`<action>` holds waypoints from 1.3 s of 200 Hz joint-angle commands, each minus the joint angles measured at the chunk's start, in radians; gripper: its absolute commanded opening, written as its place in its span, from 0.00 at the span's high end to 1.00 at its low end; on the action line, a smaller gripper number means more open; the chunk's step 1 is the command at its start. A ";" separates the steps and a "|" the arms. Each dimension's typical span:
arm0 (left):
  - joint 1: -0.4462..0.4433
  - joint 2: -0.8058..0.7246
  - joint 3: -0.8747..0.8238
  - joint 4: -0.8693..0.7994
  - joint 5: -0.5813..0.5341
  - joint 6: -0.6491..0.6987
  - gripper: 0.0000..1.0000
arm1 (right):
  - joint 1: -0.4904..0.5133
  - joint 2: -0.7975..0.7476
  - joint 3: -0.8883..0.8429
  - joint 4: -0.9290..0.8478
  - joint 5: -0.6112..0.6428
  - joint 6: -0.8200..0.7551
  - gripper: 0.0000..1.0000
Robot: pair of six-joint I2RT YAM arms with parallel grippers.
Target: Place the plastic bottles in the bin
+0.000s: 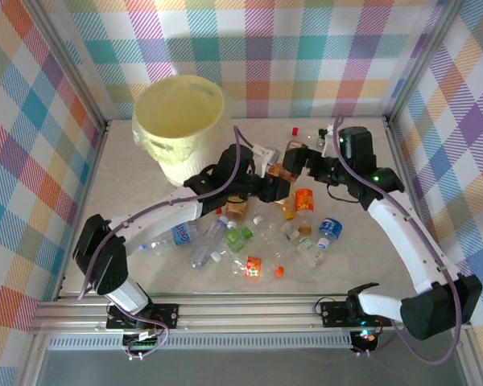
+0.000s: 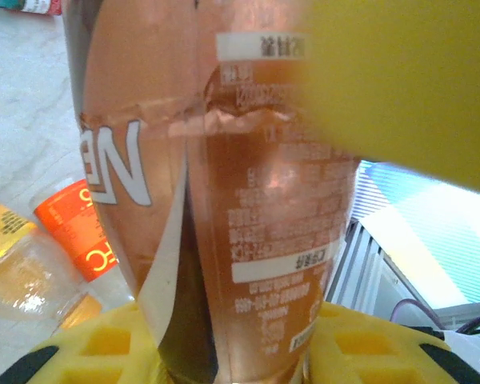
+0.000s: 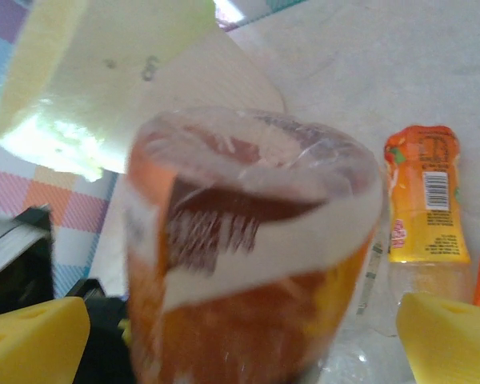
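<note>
My right gripper has its open fingers around the orange-brown bottle (image 1: pixel 281 171), so it should back out of the way before my left gripper carries the bottle to the bin (image 1: pixel 179 114).
An orange-brown bottle (image 1: pixel 283 174) with a torn label hangs above the table between both grippers. My left gripper (image 1: pixel 272 183) is shut on it; in the left wrist view the bottle (image 2: pixel 224 200) stands between the yellow pads (image 2: pixel 88 348) of the left gripper (image 2: pixel 232 356). My right gripper (image 1: pixel 304 161) is open around the same bottle (image 3: pixel 248 264), with its yellow fingers (image 3: pixel 448 336) a little off each side. Several more bottles (image 1: pixel 258 237) lie scattered on the table. The pale-yellow bin (image 1: pixel 179 112) stands at the back left.
An orange-capped bottle (image 3: pixel 426 200) lies on the table just right of the held one. An orange-labelled bottle (image 2: pixel 80 232) lies below the left gripper. The bin's wall (image 3: pixel 104 72) rises close behind. Checked walls enclose the table (image 1: pixel 362 257).
</note>
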 commanded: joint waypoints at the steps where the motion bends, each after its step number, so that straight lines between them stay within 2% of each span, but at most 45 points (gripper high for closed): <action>1: 0.029 -0.095 0.027 -0.109 -0.050 -0.005 0.67 | 0.007 -0.093 0.013 -0.002 -0.054 -0.021 0.00; 38: 0.097 -0.169 0.137 -0.362 -0.167 0.046 0.66 | 0.007 -0.202 0.006 0.000 -0.097 -0.058 0.00; 66: 0.170 -0.173 0.291 -0.561 -0.275 0.115 0.67 | 0.007 -0.257 -0.007 -0.002 -0.087 -0.066 0.00; 108: 0.368 -0.096 0.530 -0.744 -0.272 0.164 0.66 | 0.007 -0.286 -0.050 -0.005 -0.093 -0.050 0.00; 142: 0.462 0.011 0.693 -0.799 -0.274 0.216 0.66 | 0.007 -0.284 -0.064 -0.015 -0.105 -0.057 0.00; 194: 0.520 0.223 0.927 -0.860 -0.382 0.300 0.67 | 0.007 -0.277 -0.067 -0.045 -0.119 -0.078 0.00; 260: 0.536 0.403 0.996 -0.863 -0.449 0.338 0.67 | 0.008 -0.259 -0.070 -0.080 -0.125 -0.105 0.00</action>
